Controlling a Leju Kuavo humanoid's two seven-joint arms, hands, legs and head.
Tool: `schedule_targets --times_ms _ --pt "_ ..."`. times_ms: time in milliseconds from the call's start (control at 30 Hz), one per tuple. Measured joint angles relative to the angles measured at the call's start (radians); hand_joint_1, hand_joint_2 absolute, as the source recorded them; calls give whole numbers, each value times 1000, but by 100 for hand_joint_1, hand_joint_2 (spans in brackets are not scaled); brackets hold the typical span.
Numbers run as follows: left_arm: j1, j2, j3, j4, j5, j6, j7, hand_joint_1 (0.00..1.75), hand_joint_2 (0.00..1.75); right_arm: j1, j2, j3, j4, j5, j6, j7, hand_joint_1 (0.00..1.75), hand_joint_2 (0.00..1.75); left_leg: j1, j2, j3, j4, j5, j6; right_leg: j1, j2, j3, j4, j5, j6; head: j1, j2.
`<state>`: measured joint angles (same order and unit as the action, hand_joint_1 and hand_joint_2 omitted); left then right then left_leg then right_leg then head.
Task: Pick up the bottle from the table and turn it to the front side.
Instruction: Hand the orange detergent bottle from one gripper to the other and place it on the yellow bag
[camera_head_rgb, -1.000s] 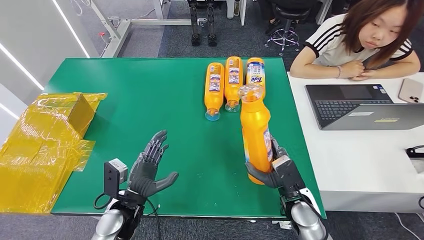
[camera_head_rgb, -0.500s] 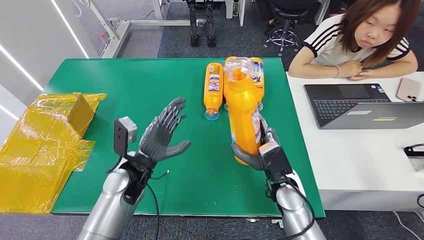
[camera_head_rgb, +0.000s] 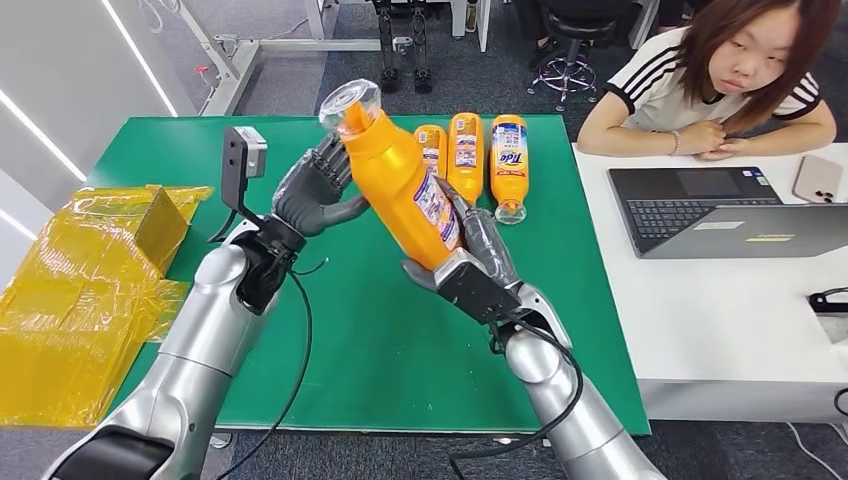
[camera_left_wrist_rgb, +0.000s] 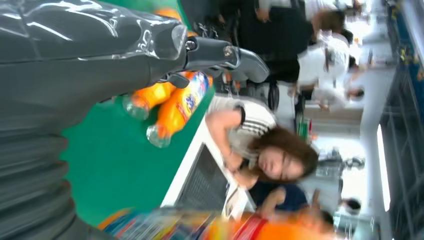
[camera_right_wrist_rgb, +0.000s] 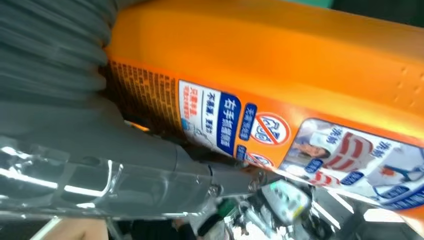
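Observation:
The orange bottle (camera_head_rgb: 398, 180) has the small-print label (camera_head_rgb: 436, 207) facing up, so I expect the big Tide label hidden underneath to show when I turn the bottle.
In the head view my right hand (camera_head_rgb: 470, 265) grips the base of an orange bottle (camera_head_rgb: 400, 180) and holds it high above the green table (camera_head_rgb: 250, 190). The bottle tilts, its clear cap (camera_head_rgb: 350, 100) toward the far left. My left hand (camera_head_rgb: 315, 190) is raised beside the neck with fingers spread, its thumb close against the bottle's shoulder. The right wrist view shows the bottle (camera_right_wrist_rgb: 280, 60) with its small-print label against my right hand (camera_right_wrist_rgb: 125, 165). In the left wrist view my left hand (camera_left_wrist_rgb: 75, 60) has its fingers apart, and the held bottle (camera_left_wrist_rgb: 225, 227) is a blur.
Three more orange bottles (camera_head_rgb: 466, 155) lie side by side at the table's far edge. A cardboard box covered in yellow tape is at the left. A person (camera_head_rgb: 740, 70) sits at the white table (camera_head_rgb: 740, 330) on the right, behind a laptop (camera_head_rgb: 720, 215) and a phone (camera_head_rgb: 820, 180).
My right hand has carried the bottle up and to the left, tipping its cap leftward. My left arm has risen from low over the table to meet the bottle's neck.

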<state>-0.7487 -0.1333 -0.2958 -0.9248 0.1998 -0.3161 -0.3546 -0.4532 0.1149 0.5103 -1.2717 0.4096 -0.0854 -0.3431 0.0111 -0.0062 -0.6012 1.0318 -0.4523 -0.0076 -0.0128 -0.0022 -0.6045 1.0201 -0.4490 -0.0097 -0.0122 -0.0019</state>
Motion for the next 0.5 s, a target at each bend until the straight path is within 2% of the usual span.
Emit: schedule_targets --times_ms 233,500 --pt "-37 26 27 30 13 -18 -6 0 175 1 -17 2 40 -12 -10 -1 175 175 0 0 0 0 0 0 0 0 0 0 0 0 0 0" --pt "-37 49 42 29 35 -43 -7 0 175 -10 -36 -21 87 -9 -47 -12 175 175 0 0 0 0 0 0 0 0 0 0 0 0 0 0"
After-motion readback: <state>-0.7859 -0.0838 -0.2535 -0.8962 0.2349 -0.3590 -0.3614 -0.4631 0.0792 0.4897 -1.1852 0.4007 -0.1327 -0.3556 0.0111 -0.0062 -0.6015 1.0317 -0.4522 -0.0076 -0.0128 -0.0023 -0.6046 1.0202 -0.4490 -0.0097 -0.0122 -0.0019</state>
